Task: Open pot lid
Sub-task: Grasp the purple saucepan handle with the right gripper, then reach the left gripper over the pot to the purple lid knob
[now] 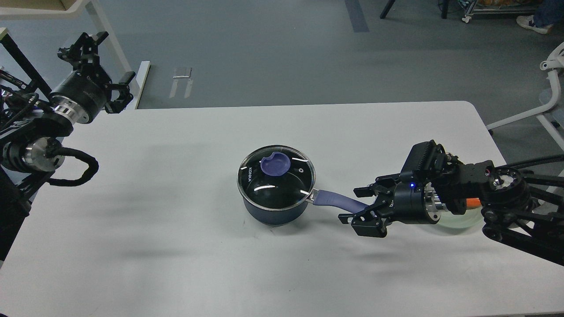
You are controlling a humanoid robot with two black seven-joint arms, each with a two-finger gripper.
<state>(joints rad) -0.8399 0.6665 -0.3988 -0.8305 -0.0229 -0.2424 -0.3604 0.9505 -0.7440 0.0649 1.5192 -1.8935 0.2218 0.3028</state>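
I can see only an even dark inside through the glass lid, so I expect to find the dark blue pot empty when I open it.
A dark blue pot stands at the middle of the white table. A glass lid with a purple knob sits closed on it. The purple pot handle points right. My right gripper is open, its two fingers straddling the outer end of the handle and hiding that end. My left gripper is raised beyond the table's far left corner, far from the pot; its fingers are spread open and hold nothing.
A pale green plate with an orange carrot lies behind my right wrist, mostly hidden. A table leg and shelf stand at the far left, a white chair frame at the right.
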